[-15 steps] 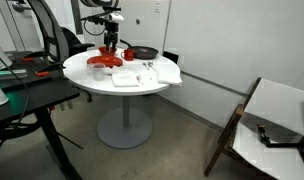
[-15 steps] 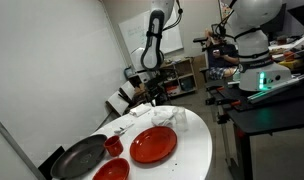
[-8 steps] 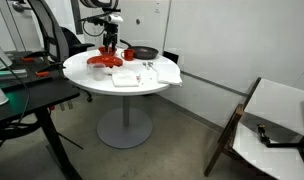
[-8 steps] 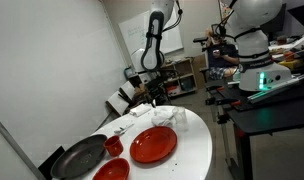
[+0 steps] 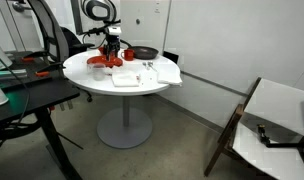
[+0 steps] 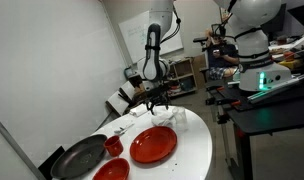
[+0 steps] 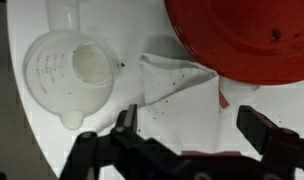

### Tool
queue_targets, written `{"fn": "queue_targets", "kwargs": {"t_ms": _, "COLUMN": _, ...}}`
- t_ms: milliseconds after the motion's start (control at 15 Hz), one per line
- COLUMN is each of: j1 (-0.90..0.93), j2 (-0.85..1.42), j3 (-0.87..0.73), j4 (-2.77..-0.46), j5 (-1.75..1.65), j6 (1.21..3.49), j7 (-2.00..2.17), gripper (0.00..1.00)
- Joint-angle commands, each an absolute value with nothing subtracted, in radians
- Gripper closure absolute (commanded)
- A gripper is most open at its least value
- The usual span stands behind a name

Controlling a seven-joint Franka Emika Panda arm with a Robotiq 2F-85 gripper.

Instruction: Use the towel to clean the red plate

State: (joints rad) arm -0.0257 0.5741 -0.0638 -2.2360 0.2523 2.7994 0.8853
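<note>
The robot's open fingers are on either side of the white towel (image 7: 184, 98), clear of the red plate and the measuring cup, so the gripper should keep going down until it can pinch the cloth (image 7: 192, 122).
The red plate (image 6: 153, 145) lies on the round white table (image 6: 197, 150); it also shows in the wrist view (image 7: 247, 35) at the top right and in an exterior view (image 5: 98, 60). The white speckled towel (image 7: 187, 105) lies crumpled beside the plate's rim, also seen in an exterior view (image 6: 164, 116). My gripper (image 7: 192, 128) is open, hovering directly above the towel with a finger on each side of it. It shows low over the table in both exterior views (image 5: 111, 52) (image 6: 152, 100).
A clear measuring cup (image 7: 67, 70) stands left of the towel. A black pan (image 6: 80, 156), a red cup (image 6: 114, 146) and a second red dish (image 6: 114, 171) sit on the table. White sheets (image 5: 132, 78) lie near its edge. A desk (image 5: 22, 95) and a chair (image 5: 272, 125) stand nearby.
The arm has come down toward the table, bringing the open gripper low over the towel. The plate and towel have not moved.
</note>
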Motion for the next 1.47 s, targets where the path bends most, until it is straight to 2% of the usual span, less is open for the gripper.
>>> {"fn": "queue_targets", "kwargs": {"t_ms": 0, "j1": -0.069, "j2": 0.664, "j3": -0.025, "j4": -2.183, "j5": 0.345, "j6": 2.911, "j7": 0.823, "gripper": 0.0}}
{"fn": "queue_targets", "kwargs": {"t_ms": 1267, "j1": -0.015, "j2": 0.898, "j3": -0.089, "j4": -1.99, "j5": 0.328, "j6": 2.907, "j7": 0.665, "gripper": 0.0}}
{"fn": "queue_targets", "kwargs": {"t_ms": 1400, "j1": -0.007, "j2": 0.907, "j3": -0.097, "j4": -1.981, "j5": 0.328, "j6": 2.898, "j7": 0.655, "gripper": 0.26}}
